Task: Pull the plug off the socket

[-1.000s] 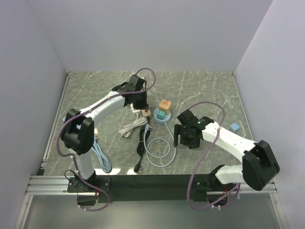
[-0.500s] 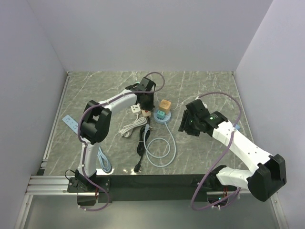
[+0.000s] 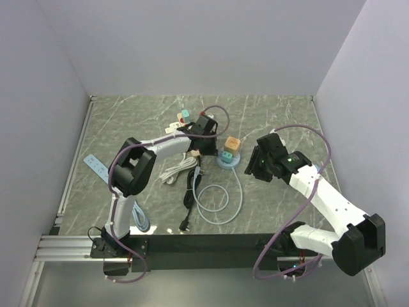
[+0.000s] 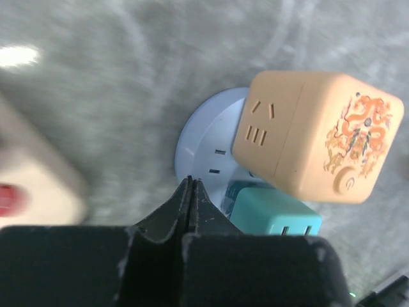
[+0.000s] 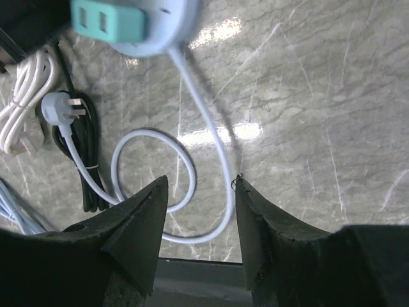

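Note:
The orange plug (image 3: 232,146) should be taken by my right gripper while my left gripper holds the socket still, because my left gripper's closed fingers only touch the socket's rim (image 3: 219,162).
A round pale-blue socket (image 3: 227,162) lies mid-table with an orange cube-shaped plug (image 3: 232,144) and a teal plug (image 3: 227,154) standing in it. In the left wrist view the socket (image 4: 204,144), the orange cube (image 4: 319,141) and the teal plug (image 4: 275,220) lie mostly in the right half of the frame. My left gripper (image 4: 190,182) is shut on nothing, its tips right at the socket's left rim. My right gripper (image 5: 199,185) hangs open and empty to the right of the socket (image 5: 172,16), above its pale-blue cable (image 5: 214,147).
A white coiled cord (image 3: 179,169), a black cord (image 3: 190,192) and a white three-pin plug (image 5: 59,105) lie left of the cable loop. A blurred white strip with a red switch (image 4: 19,192) sits beside the socket. Small coloured blocks (image 3: 182,117) lie behind.
My left gripper has swung right to the socket's rim, and the socket with its plugs has slid right. My right gripper has moved back to the right and its jaws have narrowed.

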Motion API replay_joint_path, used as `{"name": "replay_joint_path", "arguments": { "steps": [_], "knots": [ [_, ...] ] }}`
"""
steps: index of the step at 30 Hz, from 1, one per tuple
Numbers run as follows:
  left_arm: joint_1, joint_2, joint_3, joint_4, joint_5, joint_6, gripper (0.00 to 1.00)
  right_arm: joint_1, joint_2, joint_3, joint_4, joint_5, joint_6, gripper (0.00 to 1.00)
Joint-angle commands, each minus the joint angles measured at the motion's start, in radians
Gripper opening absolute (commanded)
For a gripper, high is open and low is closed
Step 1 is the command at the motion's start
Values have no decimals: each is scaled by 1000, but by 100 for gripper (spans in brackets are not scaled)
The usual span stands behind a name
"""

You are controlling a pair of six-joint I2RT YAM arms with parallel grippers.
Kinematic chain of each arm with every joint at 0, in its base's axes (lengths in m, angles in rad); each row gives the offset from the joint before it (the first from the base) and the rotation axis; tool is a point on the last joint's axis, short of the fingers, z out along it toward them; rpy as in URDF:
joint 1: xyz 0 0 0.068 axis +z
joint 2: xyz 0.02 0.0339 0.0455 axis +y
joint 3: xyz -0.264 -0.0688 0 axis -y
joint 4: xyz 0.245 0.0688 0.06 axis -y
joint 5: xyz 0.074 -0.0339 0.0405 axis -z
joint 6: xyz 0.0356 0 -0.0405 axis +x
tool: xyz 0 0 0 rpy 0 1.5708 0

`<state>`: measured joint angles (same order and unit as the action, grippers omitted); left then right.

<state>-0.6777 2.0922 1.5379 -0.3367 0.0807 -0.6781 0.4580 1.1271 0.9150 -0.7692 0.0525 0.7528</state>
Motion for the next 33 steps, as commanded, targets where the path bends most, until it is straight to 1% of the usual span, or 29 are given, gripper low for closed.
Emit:
{"name": "replay_joint_path", "arguments": {
  "steps": [1, 6, 7, 10, 13, 17, 20, 21, 23, 24, 26, 28, 33],
  "knots": [
    [-83, -40, -85, 54, 68, -87, 1, -27, -6, -7, 48, -8, -21, 53],
    [-151, -75, -150, 96, 108, -184, 1, -64, 45, 5, 71, -17, -53, 53],
    [-166, -84, -172, 97, 102, -195, 1, -76, 54, 10, 80, -17, -58, 53],
    [-166, -142, -200, 93, 67, -216, 1, -99, 86, 30, 91, -10, -69, 54],
    [-168, -198, -196, 79, 18, -201, 1, -127, 109, 54, 96, 3, -66, 54],
    [-166, -227, -177, 84, -9, -167, 1, -147, 131, 90, 94, 9, -63, 59],
    [-163, -207, -148, 80, -18, -127, 1, -151, 163, 131, 73, 15, -69, 70],
    [-154, -187, -130, 94, 13, -108, 1, -151, 175, 145, 52, 27, -67, 79],
    [-145, -163, -107, 110, 48, -87, 1, -154, 209, 177, 35, 35, -58, 86],
    [-138, -128, -72, 108, 69, -71, 1, -157, 223, 188, 21, 32, -52, 89],
    [-128, -100, -44, 122, 140, -49, 1, -162, 266, 215, 7, 29, -35, 90],
    [-126, -75, -21, 130, 168, -20, 1, -160, 290, 229, -7, 24, -21, 91],
    [-108, -50, -53, 200, 266, -3, 1, -160, 358, 266, -9, 27, 34, 91]
  ]
}}
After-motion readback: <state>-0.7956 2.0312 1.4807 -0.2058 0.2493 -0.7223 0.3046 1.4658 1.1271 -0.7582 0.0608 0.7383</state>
